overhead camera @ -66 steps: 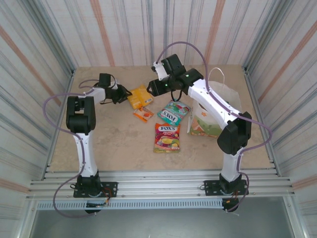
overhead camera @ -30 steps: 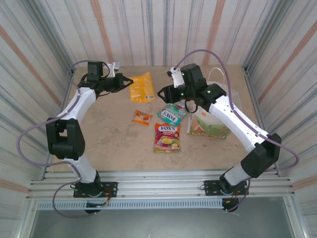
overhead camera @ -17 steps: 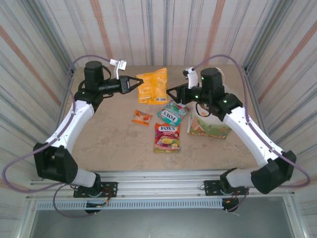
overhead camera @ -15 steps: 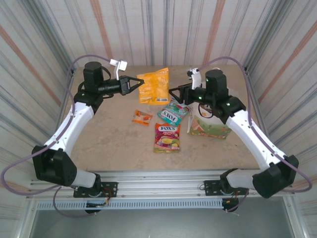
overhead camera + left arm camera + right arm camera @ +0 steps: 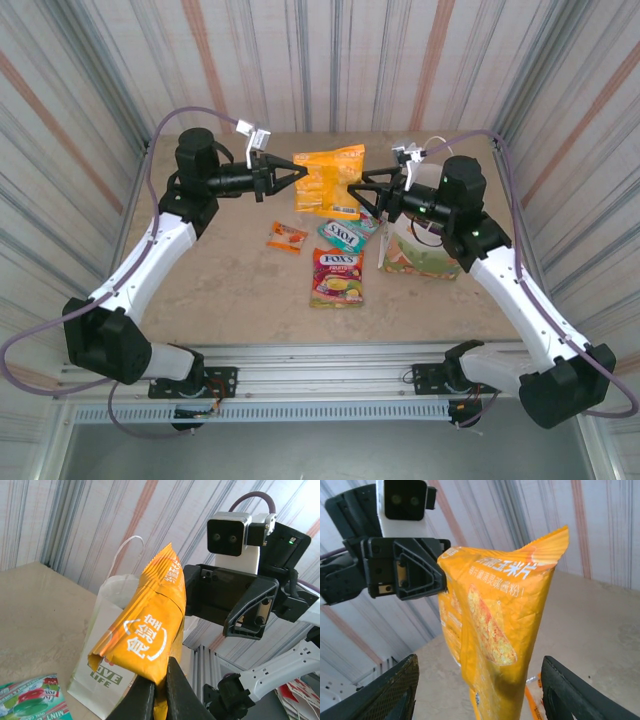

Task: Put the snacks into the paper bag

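The gold-orange twin pack is in my left gripper, away from the paper bag (image 5: 420, 260), so my right gripper should grab the pack's loose end (image 5: 349, 178) and lower it in.
My left gripper (image 5: 292, 178) is shut on the edge of the gold-orange twin pack (image 5: 330, 181), holding it in the air above the table's far middle. In the left wrist view its fingers (image 5: 176, 690) pinch the twin pack (image 5: 145, 635), with the white paper bag (image 5: 107, 640) behind it. My right gripper (image 5: 368, 192) faces the pack from the right, open; its fingers (image 5: 395, 692) stand wide either side of the twin pack (image 5: 495, 625) without touching it. The paper bag (image 5: 425, 250) stands under the right arm. On the table lie teal-green (image 5: 362, 214) and purple-orange FOX'S packets (image 5: 338, 277) and a tiny orange packet (image 5: 288, 236).
Striped walls (image 5: 90, 110) enclose the table on three sides. An aluminium rail (image 5: 320, 360) runs along the near edge with both arm bases. Bare tabletop (image 5: 220, 280) lies at the front left.
The left arm lifted the gold-orange pack off the table and carried it right. The right arm drew back toward the bag and now faces the pack with open fingers.
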Controlling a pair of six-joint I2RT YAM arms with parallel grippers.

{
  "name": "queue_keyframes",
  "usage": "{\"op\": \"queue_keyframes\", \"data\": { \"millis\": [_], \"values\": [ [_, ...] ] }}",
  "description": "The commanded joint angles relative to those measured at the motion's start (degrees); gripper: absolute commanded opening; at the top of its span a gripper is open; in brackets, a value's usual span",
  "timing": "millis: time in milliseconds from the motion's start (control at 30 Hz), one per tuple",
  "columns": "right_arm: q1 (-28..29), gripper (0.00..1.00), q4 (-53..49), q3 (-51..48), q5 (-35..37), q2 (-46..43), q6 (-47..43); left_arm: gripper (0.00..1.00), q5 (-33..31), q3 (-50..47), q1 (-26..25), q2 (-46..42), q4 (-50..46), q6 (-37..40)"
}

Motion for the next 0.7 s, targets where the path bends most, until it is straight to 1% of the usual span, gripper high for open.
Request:
{"op": "queue_keyframes", "data": {
  "millis": [0, 167, 333, 367, 433, 467, 500, 533, 567, 633, 667],
  "values": [
    [-0.41, 0.64, 3.51, -1.42, -2.5, -0.89, 2.02, 0.0, 2.88, -0.2, -0.6, -1.53, 3.95, -0.34],
    [-0.53, 0.61, 6.82, -1.77, -4.29, 0.06, 3.53, 0.0, 3.62, -0.18, -0.75, -1.26, 5.65, -1.15],
    [-0.48, 0.53, 7.65, -1.69, -4.91, 0.72, 4.54, 0.0, 3.63, -0.27, -0.95, -1.35, 7.04, -1.77],
    [-0.55, 0.51, 7.67, -1.67, -4.92, 0.84, 4.54, 0.0, 3.56, -0.36, -1.08, -1.3, 7.24, -1.74],
    [-0.47, 0.41, 7.75, -1.77, -4.7, 0.83, 4.46, 0.0, 3.34, -0.44, -1.09, -1.18, 7.51, -1.74],
    [-0.55, 0.35, 7.76, -1.8, -4.58, 0.9, 4.31, 0.0, 3.29, -0.39, -1.12, -1.18, 7.45, -1.79],
    [-0.53, 0.26, 7.67, -1.82, -4.33, 0.81, 4.12, 0.0, 2.95, -0.49, -1.12, -1.17, 7.51, -1.75],
    [-0.52, 0.19, 7.67, -1.87, -3.95, 0.71, 3.79, 0.02, 2.61, -0.54, -1.12, -1.13, 7.43, -1.63],
    [-0.49, 0.16, 7.67, -1.97, -3.51, 0.51, 3.46, 0.04, 2.49, -0.62, -1.12, -1.25, 7.34, -1.55],
    [-0.43, 0.12, 8.0, -2.34, -2.78, 0.07, 2.91, 0.1, 2.12, -0.39, -1.1, -1.16, 6.66, -1.46],
    [-0.47, 0.11, 8.24, -2.62, -2.61, -0.21, 2.51, 0.12, 2.07, -0.28, -1.12, -1.09, 6.05, -1.31]
  ]
}}
